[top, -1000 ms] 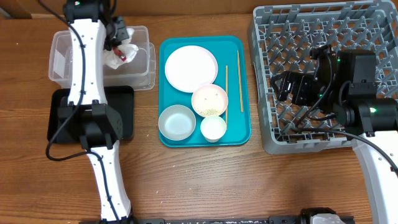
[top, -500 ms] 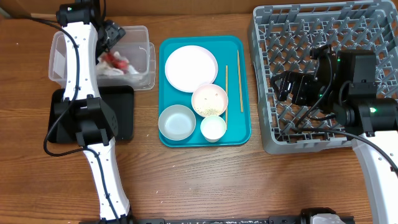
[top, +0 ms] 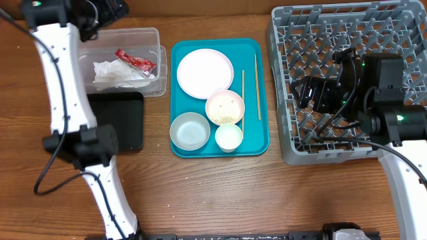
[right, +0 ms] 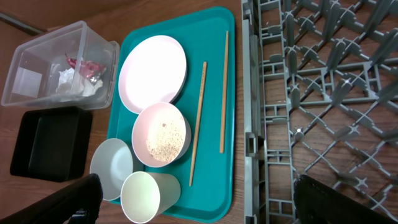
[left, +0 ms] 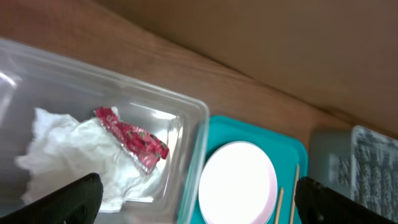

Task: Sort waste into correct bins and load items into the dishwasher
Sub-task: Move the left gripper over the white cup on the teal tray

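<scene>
My left gripper should keep going toward the cup until its fingers straddle the cup's rim, because the cup stands empty with its opening up, open to a finger.
The red-and-white wrapper and the crumpled tissue lie in the clear tub. My left gripper hangs open and empty above the tub's far left corner, and its wrist view looks down on the wrapper. The teal tray holds the plate, a bowl of rice grains, a grey-blue bowl, a cup and two chopsticks. Over the left half of the grey dish rack, my right gripper stands open and holds nothing.
The shallow black tray sits just in front of the tub, partly under my left arm. The rack fills the right side of the table. Bare wood runs along the front edge.
My left gripper opened and left the wrapper in the tub beside the tissue, then rose and swung back to the left. The right arm has not moved.
</scene>
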{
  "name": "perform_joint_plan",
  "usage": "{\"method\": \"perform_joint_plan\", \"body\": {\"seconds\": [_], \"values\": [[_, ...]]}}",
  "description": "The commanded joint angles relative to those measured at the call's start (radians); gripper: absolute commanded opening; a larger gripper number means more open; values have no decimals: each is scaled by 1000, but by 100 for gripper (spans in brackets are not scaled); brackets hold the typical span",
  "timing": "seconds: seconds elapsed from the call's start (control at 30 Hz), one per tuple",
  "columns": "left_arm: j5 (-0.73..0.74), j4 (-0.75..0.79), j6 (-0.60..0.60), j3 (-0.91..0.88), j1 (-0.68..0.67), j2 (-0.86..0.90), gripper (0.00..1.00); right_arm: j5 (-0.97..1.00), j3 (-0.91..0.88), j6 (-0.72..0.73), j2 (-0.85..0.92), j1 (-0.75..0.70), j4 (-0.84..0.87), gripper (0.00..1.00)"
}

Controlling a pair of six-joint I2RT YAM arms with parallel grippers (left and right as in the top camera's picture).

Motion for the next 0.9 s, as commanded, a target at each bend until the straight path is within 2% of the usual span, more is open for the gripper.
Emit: {"method": "perform_joint_plan", "body": {"seconds": [0.0, 0.1, 0.17, 0.4, 0.63, 0.7, 0.8, 0.87], "values": [[38, -69, 154, 29, -1, -106, 100, 5, 31, 2, -4, -2, 4, 100], [25, -234, 229, 29, -2, -151, 100, 5, 31, 2, -4, -2, 4, 100], [25, -292, 265, 26, -2, -155, 99, 5, 31, 2, -4, -2, 4, 100], [77, -292, 303, -103, -38, -237, 98, 5, 31, 3, -4, -2, -3, 100], [-66, -292, 315, -437, -204, -423, 98, 5, 31, 2, -4, -2, -10, 100], [-68, -292, 314, -518, -254, -461, 97, 5, 31, 2, -4, -2, -10, 100], [-68, -288, 314, -625, -341, -484, 92, 5, 31, 2, -4, -2, -10, 100], [-68, -267, 314, -689, -392, -481, 86, 5, 31, 2, -4, -2, -10, 100]]}}
